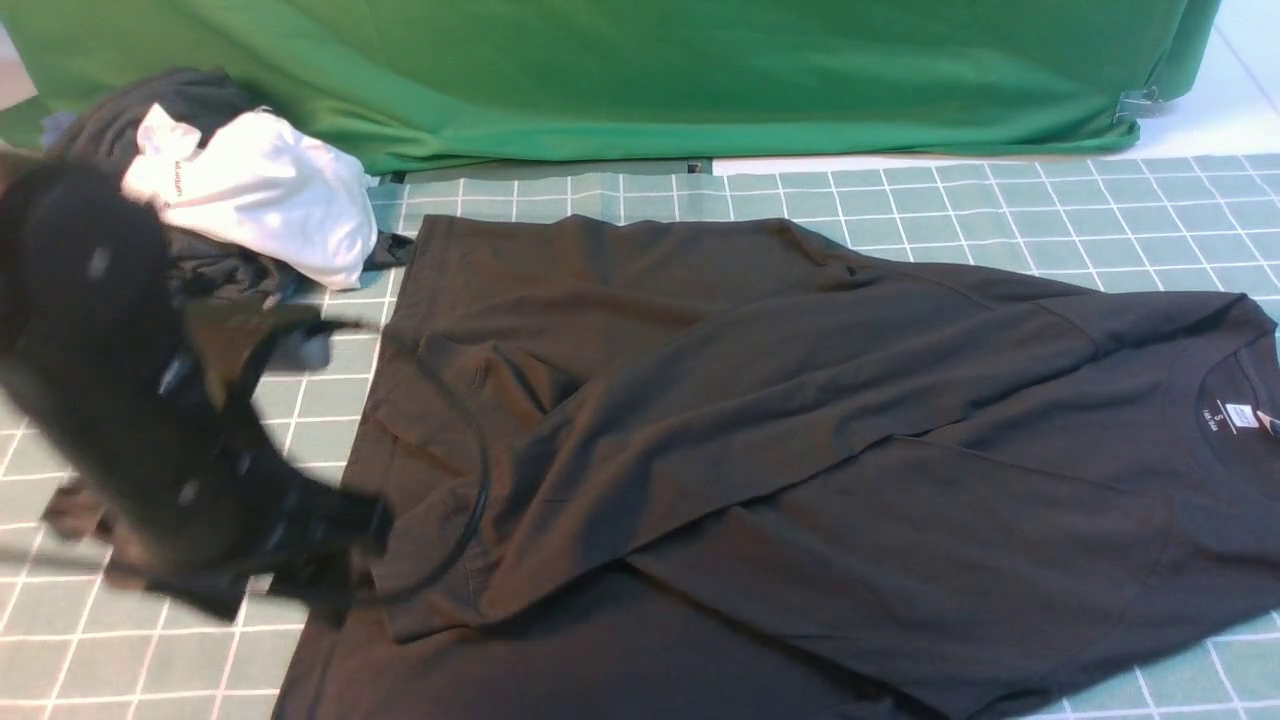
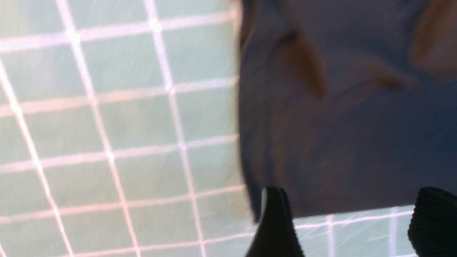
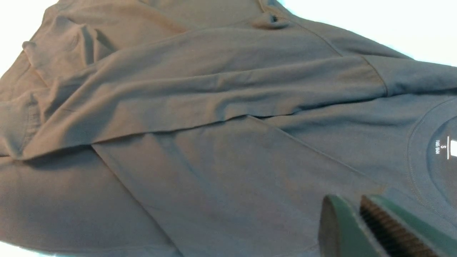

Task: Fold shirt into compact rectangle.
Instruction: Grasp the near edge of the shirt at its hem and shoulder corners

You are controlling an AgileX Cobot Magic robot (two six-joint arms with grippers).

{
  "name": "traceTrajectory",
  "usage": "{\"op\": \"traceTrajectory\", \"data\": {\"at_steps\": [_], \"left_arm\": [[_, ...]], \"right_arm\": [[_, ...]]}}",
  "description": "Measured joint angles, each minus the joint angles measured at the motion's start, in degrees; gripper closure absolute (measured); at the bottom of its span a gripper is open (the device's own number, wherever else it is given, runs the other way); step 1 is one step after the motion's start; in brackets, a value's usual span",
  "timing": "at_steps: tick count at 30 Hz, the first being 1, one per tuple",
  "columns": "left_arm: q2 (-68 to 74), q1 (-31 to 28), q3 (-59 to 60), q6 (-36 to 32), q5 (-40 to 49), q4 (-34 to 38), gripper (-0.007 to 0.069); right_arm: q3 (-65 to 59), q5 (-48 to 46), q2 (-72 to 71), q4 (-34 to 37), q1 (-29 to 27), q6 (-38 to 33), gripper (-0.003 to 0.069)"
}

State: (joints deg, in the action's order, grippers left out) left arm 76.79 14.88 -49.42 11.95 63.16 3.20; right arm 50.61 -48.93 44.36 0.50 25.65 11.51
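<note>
I expect the near half (image 1: pixel 540 666) of the shirt to fold over and cover both sleeves (image 1: pixel 672 444) when I carry the stitched hem across, because the sleeves lie inside the shirt's outline.
The black shirt (image 1: pixel 800 420) lies spread on the green grid mat (image 1: pixel 1000 210), collar to the right with its white neck label (image 1: pixel 1240 415) showing. Both sleeves are folded across the body, and the chest print is hidden. My left gripper (image 2: pixel 353 217) is open at the shirt's hem edge on the left, with the edge of the cloth between its fingers (image 2: pixel 275 221). In the front view the left arm (image 1: pixel 120 380) is motion-blurred. My right gripper (image 3: pixel 348 200) hovers over the shirt (image 3: pixel 214 142) near the collar, shut and empty. It is outside the front view.
A white shirt (image 1: pixel 260 200) with dark lettering sits on a dark grey garment (image 1: pixel 190 105) at the back left, beside the black shirt's corner. A green cloth backdrop (image 1: pixel 600 70) runs along the far edge of the mat.
</note>
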Motion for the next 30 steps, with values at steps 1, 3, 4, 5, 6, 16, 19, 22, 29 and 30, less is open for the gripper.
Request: {"op": "traceTrajectory", "data": {"at_steps": [1, 3, 4, 5, 6, 16, 19, 22, 29, 30], "left_arm": [[-1.1, 0.0, 2.7, 0.9, -1.8, -0.2, 0.0160], [-2.4, 0.0, 7.4, 2.3, -5.9, -0.2, 0.0159], [-2.5, 0.0, 10.2, 2.9, -8.0, -0.2, 0.0156], [-2.6, 0.0, 12.3, 3.3, -9.9, -0.2, 0.0151], [-2.5, 0.0, 14.0, 4.1, -11.7, -0.2, 0.0144], [3.0, 0.0, 17.3, 8.1, -18.7, 0.1, 0.0127], [5.9, 0.0, 17.3, 8.2, -19.6, 0.8, 0.0184], [6.5, 0.0, 17.2, 7.9, -19.4, 0.7, 0.0281], [5.7, 0.0, 17.2, 3.8, -19.6, 1.1, 0.0601], [5.1, 0.0, 17.2, 3.8, -18.7, 1.1, 0.0605]], "right_arm": [[0.0, 0.1, 0.0, 0.0, 0.0, 0.0, 0.0572], [0.0, 0.5, 0.0, 0.0, 0.0, 0.0, 0.0570], [0.0, 0.8, 0.0, 0.0, 0.0, 0.0, 0.0568], [0.0, 1.1, 0.0, 0.0, 0.0, 0.0, 0.0568], [0.0, 1.3, 0.0, 0.0, 0.0, -0.1, 0.0568], [0.0, 3.1, 0.0, 0.0, 0.0, -0.2, 0.0557], [0.0, 2.9, 0.0, 0.0, 0.0, -0.2, 0.0557], [0.0, 1.1, 0.0, 0.0, 0.0, -1.0, 0.0557], [1.1, -10.9, 3.2, 3.2, 0.0, -9.1, 0.0557], [1.5, -12.2, 4.2, 4.5, 0.0, -11.0, 0.0557]]}}
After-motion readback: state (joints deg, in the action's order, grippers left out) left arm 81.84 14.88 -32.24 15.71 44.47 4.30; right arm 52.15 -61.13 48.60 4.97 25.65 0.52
